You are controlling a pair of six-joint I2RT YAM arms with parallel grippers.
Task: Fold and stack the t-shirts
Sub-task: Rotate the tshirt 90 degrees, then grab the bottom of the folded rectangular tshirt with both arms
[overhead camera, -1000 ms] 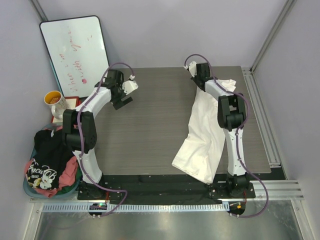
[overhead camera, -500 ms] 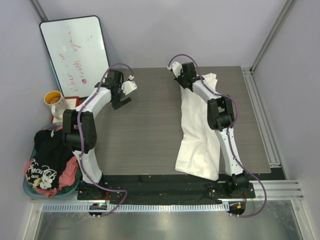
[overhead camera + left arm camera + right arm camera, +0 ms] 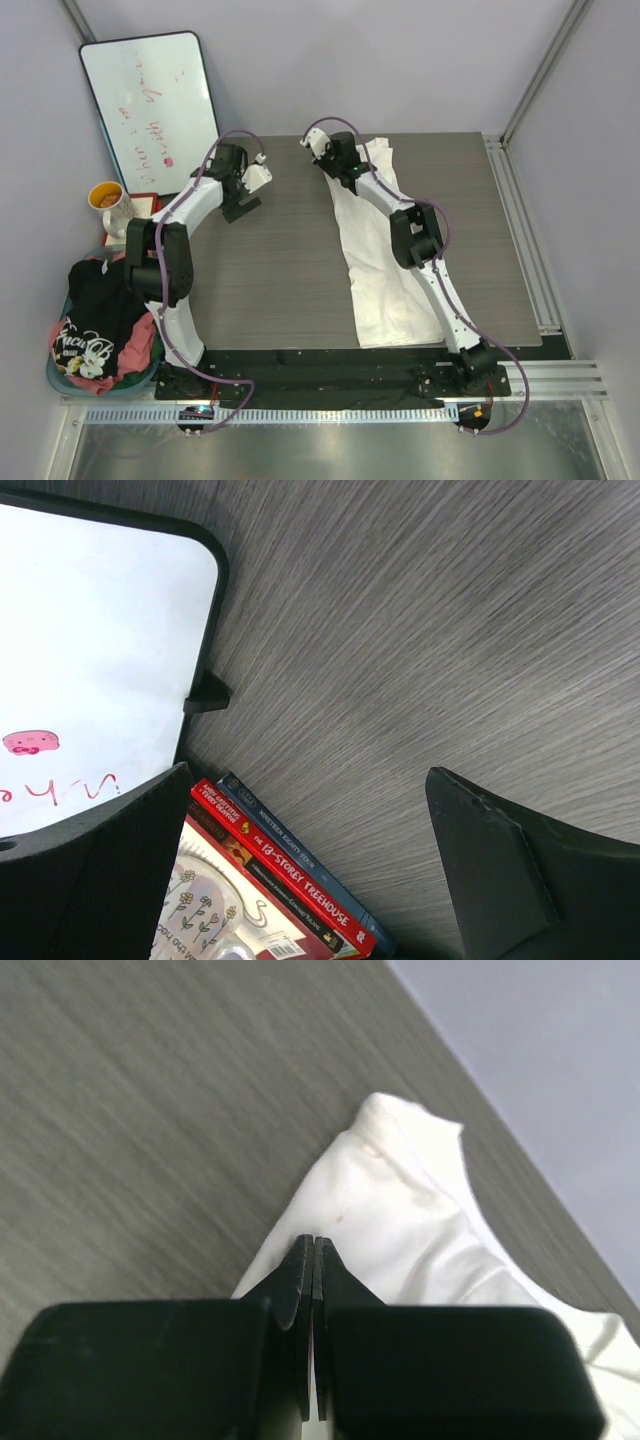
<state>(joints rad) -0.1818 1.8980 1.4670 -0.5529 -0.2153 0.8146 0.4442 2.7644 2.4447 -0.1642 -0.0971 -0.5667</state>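
Note:
Next, I move my right gripper from the white t-shirt's far corner, the one nearest my left gripper, to the opposite edge [image 3: 390,168] so that my left gripper has room.
A large white t-shirt [image 3: 385,270] lies in a long strip on the right half of the grey table [image 3: 280,260], from the far edge to the near edge. My right gripper [image 3: 338,170] is at the shirt's far end, shut on the white fabric [image 3: 400,1200]. In the right wrist view the gripper [image 3: 314,1242] has its jaws pressed together with cloth pinched between them. My left gripper [image 3: 242,205] hovers at the far left, open, with nothing between its fingertips [image 3: 308,775], only bare table. A black t-shirt with pale lettering [image 3: 92,315] and a pink-red one [image 3: 138,350] lie in the basket.
A teal-rimmed laundry basket [image 3: 58,378] sits off the table's near left corner. A whiteboard [image 3: 150,105] leans at the far left, with a mug [image 3: 108,200] and stacked books [image 3: 300,865] beside it. An aluminium rail [image 3: 520,240] runs along the right edge.
My right gripper has swung left along the far edge, dragging the white t-shirt's top toward the table's middle; the shirt now lies straighter. The left arm has hardly moved.

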